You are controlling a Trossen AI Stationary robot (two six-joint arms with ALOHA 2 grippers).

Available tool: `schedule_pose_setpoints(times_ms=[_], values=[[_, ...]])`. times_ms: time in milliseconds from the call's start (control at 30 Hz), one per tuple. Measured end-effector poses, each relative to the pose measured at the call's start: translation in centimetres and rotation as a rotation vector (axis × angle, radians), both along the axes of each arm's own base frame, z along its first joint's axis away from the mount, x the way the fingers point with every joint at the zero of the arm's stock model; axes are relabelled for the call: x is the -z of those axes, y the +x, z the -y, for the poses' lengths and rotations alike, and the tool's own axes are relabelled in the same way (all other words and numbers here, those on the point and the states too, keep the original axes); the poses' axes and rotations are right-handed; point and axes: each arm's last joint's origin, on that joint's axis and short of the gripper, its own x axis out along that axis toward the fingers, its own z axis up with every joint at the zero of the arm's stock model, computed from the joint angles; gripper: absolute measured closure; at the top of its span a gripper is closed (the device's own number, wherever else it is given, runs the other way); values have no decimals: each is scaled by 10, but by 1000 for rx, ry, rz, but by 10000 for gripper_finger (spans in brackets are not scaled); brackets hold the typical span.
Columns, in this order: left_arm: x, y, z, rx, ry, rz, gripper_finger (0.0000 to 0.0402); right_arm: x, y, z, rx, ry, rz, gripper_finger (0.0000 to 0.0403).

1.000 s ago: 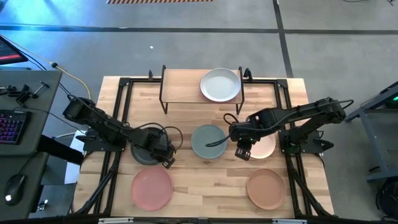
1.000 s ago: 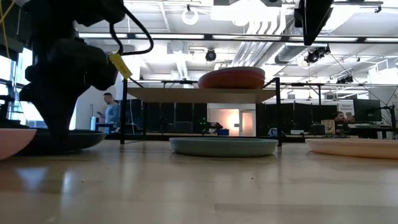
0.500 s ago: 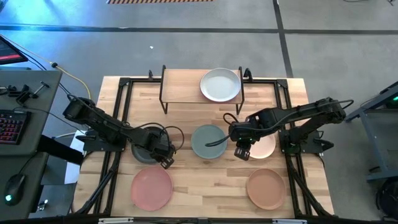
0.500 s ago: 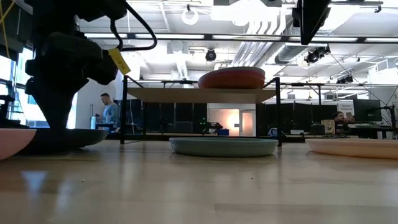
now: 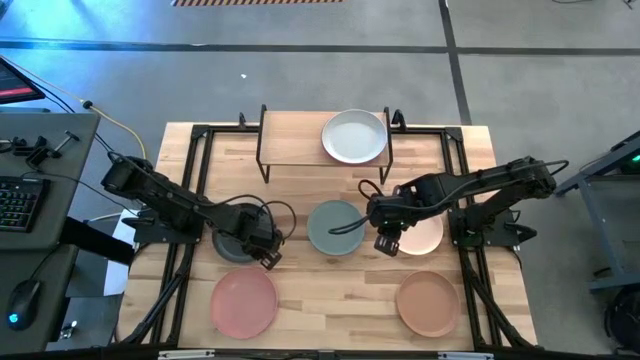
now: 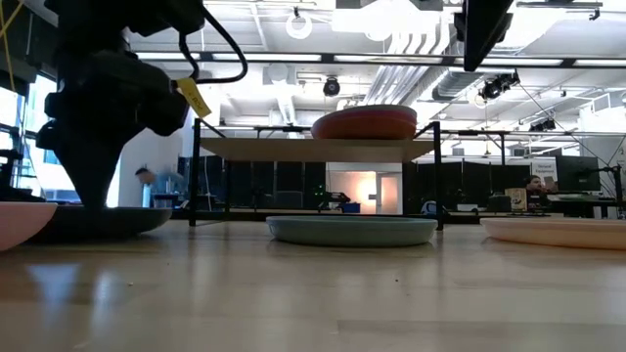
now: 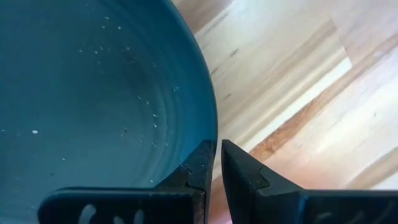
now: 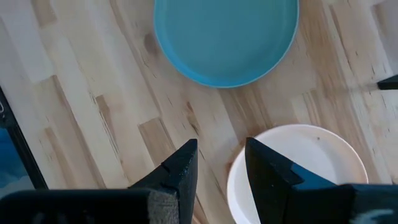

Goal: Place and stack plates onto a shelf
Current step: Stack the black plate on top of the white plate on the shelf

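Observation:
My left gripper needs to open its fingers because they sit too shallow at the charcoal plate's rim (image 7: 214, 115), and then reach lower around that rim (image 7: 216, 132) before lifting the plate.
The shelf (image 5: 300, 140) stands at the table's far edge with a white-grey plate (image 5: 354, 136) on its right half. In the low view a terracotta plate (image 6: 364, 124) shows there. The charcoal plate (image 5: 228, 240) lies flat on the table at the left. My left gripper (image 7: 218, 149) points down at its right rim, narrowly open, one finger inside the rim and one outside. My right gripper (image 8: 221, 149) hangs open and high above the strip between the sage green plate (image 5: 335, 227) and the cream-peach plate (image 5: 425, 237). My left gripper comes from above, and its inner fingertip (image 7: 205, 152) stands right at the charcoal plate's right rim (image 7: 211, 118). I cannot tell whether it touches the rim. The plate lies flat on the table.
A light pink plate (image 5: 244, 303) and a tan plate (image 5: 427, 303) lie near the table's front edge. The shelf's left half (image 5: 290, 138) is bare wood. Black frame rails (image 5: 195, 190) run along both table sides.

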Motion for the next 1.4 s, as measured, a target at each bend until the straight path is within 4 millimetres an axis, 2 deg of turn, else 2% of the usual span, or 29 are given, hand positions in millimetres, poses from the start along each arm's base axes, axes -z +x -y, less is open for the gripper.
schedule_pose_setpoints(times_ms=[233,500,667,967,1167,1400], values=[[0,0,1,52,-23,-5,351,0,0,0,0,1,2,290],[0,0,0,42,17,3,302,0,0,0,-1,2,2,290],[3,1,0,38,31,-6,289,0,0,0,0,2,2,290],[23,4,5,34,41,-89,288,0,0,0,-1,4,1,290],[28,6,6,32,48,-109,290,0,0,0,-1,4,1,290],[23,2,4,39,49,-103,334,0,0,0,-1,4,2,290]])
